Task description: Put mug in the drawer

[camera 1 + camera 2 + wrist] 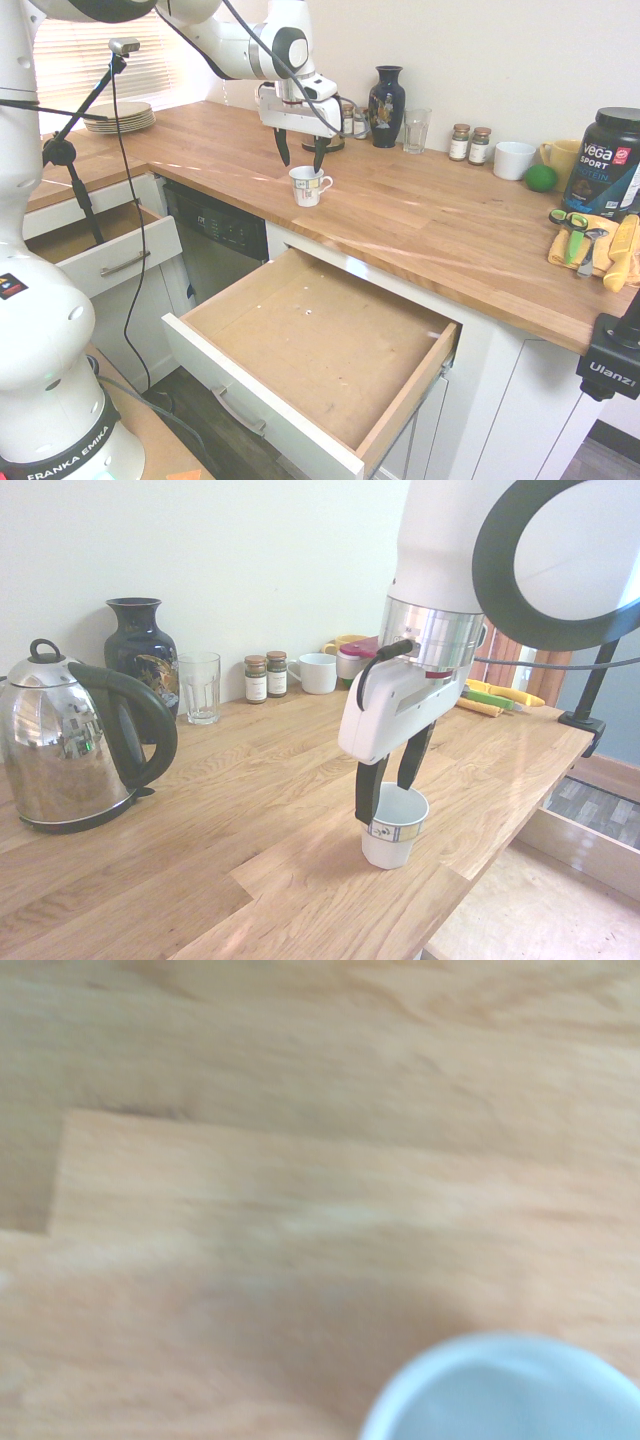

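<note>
One finger (319, 157) hangs over the mug's opening (306, 188) and the other outside, so the mug will tilt from its pinched rim when I lift it.
The mug (308, 186), small and white with coloured marks on its side, stands upright on the wooden counter near the front edge. It also shows in the second exterior view as the mug (393, 832) and in the wrist view as a blurred white rim (510, 1390). My gripper (300, 160) hangs open just over it, pointing down. In the second exterior view the gripper (390, 785) has one finger (367, 798) at the near side of the rim and the other behind it. Nothing is held. The drawer (400, 400) stands pulled wide open below the counter, with nothing in it.
A kettle (70, 745), dark vase (142, 652), glass (200, 686) and spice jars (265, 676) line the back wall. Further along are a plain white cup (513, 159), a yellow mug (560, 156), a lime (541, 178) and a black tub (605, 160). A smaller drawer (110, 262) is open at left.
</note>
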Action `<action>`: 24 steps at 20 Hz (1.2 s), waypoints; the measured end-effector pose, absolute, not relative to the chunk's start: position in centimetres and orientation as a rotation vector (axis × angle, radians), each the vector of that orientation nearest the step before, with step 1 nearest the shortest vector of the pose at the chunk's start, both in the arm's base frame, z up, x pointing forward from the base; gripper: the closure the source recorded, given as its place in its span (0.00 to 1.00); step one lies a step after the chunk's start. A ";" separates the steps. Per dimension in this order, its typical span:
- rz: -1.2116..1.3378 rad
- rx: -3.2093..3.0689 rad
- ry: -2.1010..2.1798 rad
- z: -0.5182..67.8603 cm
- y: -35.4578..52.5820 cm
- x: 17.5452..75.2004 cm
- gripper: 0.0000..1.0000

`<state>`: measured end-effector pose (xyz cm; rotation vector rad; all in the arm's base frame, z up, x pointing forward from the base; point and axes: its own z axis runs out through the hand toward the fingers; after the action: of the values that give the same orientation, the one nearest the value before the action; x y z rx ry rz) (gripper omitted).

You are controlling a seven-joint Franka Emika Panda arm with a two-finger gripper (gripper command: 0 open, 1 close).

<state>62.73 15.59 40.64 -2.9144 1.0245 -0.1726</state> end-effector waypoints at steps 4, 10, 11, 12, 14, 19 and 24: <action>-0.156 -2.925 1.007 39.8 16.8 63.7 0.00; -0.103 -2.953 1.021 36.9 17.3 64.8 0.00; -0.097 -2.957 1.042 36.4 17.2 65.0 0.00; -0.085 -2.961 1.070 36.0 17.2 65.2 0.00; -0.062 -2.961 1.119 35.7 17.0 65.7 0.00; -0.032 -2.965 1.168 35.6 16.5 66.6 1.00; -0.010 -2.970 1.184 35.0 16.5 66.8 1.00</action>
<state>66.77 16.54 35.02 -2.9700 1.1842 -0.0100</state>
